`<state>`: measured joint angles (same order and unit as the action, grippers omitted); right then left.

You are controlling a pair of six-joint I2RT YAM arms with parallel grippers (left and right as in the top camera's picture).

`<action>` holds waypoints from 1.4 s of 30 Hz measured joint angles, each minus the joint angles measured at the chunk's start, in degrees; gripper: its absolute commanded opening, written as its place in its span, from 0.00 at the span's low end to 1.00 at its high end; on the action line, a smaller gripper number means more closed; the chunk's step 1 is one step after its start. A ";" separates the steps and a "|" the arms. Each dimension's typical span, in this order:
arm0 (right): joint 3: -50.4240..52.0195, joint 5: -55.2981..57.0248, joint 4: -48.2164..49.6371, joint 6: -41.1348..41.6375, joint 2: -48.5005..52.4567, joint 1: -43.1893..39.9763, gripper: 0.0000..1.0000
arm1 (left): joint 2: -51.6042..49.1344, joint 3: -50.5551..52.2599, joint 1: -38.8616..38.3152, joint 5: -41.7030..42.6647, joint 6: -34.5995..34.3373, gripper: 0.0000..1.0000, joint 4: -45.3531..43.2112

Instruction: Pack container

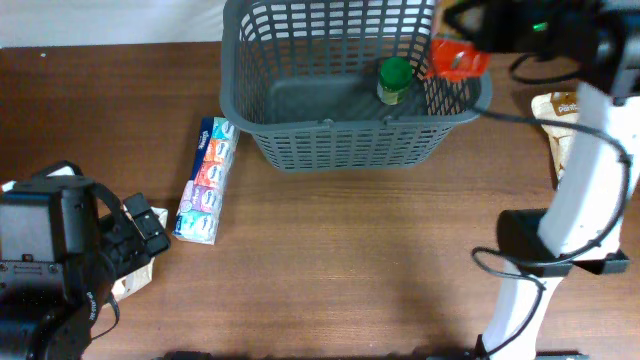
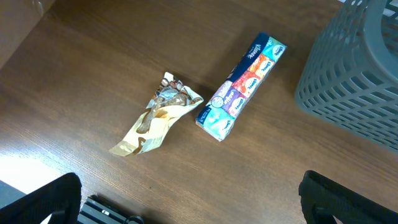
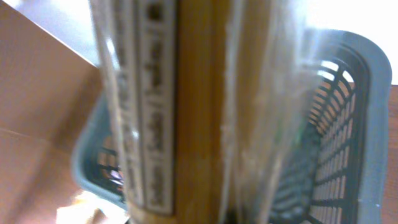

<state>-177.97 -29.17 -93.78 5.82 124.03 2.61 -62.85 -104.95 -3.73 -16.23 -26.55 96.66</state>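
Observation:
The packet (image 1: 457, 60) is above the container's rim, and the container's bottom is free beside the green-capped jar (image 1: 325, 100). My right gripper keeps moving inward and lets go of the packet on the container's bottom beside the jar.
The container (image 1: 330, 95) is a large dark grey basket with slotted sides at the table's far middle. A green-capped jar (image 1: 394, 80) stands inside it at the right. My right gripper (image 1: 464, 42) hovers over the container's right rim, shut on a plastic-wrapped packet (image 1: 458, 62) that looks red-orange from above. In the right wrist view the packet (image 3: 193, 112) fills the frame, yellow under clear wrap, with the container (image 3: 367, 124) behind; my fingers are hidden. My left gripper (image 1: 145, 230) is open at the near left, and its fingers (image 2: 348, 199) show spread wide above bare wood.
A long pack of tissues (image 1: 205, 182) (image 2: 242, 84) lies left of the container. A crumpled gold snack wrapper (image 2: 158, 115) lies beside it, partly under my left arm in the overhead view. A beige bag (image 1: 562, 115) lies at the right edge behind the right arm.

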 measured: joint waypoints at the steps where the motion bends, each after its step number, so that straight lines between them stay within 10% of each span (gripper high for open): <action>1: 0.00 2.45 -0.33 -0.46 0.00 1.49 0.04 | 0.00 0.00 0.00 0.02 0.00 0.99 0.00; 15: 11.45 21.44 1.88 -12.90 3.80 10.80 0.04 | 0.00 0.00 0.00 0.04 0.00 1.00 0.00; 42: 42.95 16.81 13.90 -61.61 5.70 10.78 0.04 | 0.00 0.00 0.00 0.22 0.00 1.00 0.00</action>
<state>-135.02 -12.36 -79.88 -55.79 129.73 13.39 -62.85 -104.95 -3.73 -16.01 -26.55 96.66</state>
